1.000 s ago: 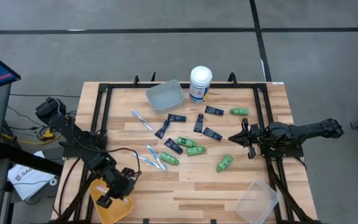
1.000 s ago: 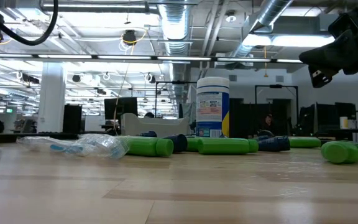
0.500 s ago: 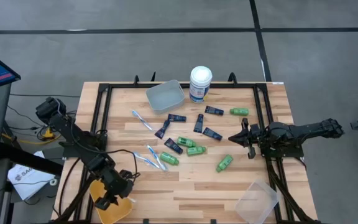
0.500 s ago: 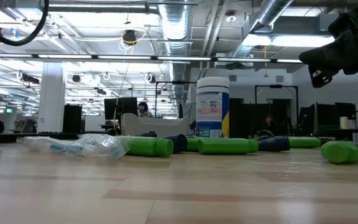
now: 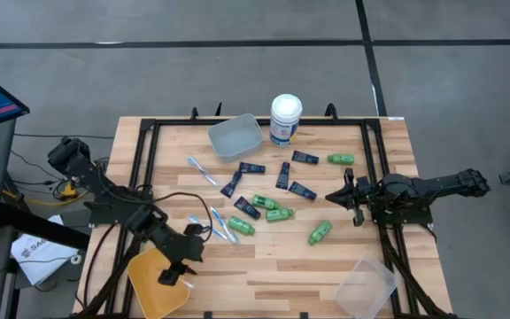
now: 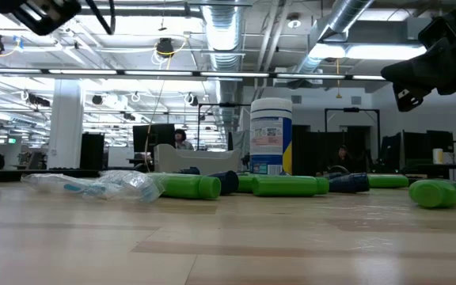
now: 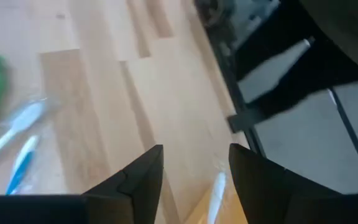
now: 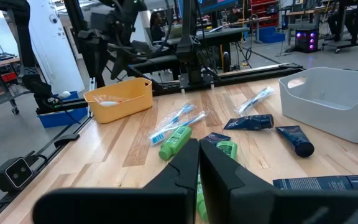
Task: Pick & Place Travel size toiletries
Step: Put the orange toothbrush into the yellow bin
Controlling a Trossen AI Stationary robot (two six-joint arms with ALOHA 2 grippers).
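The toothbrush's end sticks out over the orange bin's edge, so the robot's left gripper should take the toothbrush and move it farther inside the bin.
Travel size toiletries lie scattered mid-table: green bottles, navy tubes and toothbrushes. An orange bin stands at the near left corner with a toothbrush lying in it. My left gripper hangs open above the bin's right edge with nothing between its fingers. My right gripper waits shut and level above the table's right side, pointing at the items.
A grey tub and a tall white canister stand at the far edge. A clear container sits at the near right corner. Black frame rails run along the table's sides. Bare wood lies along the near edge between the bins.
My left gripper has risen from low over the orange bin and gone toward the table's right, tipping less steeply down. In the low view it now shows at the top left corner. The toiletries on the table have stayed put.
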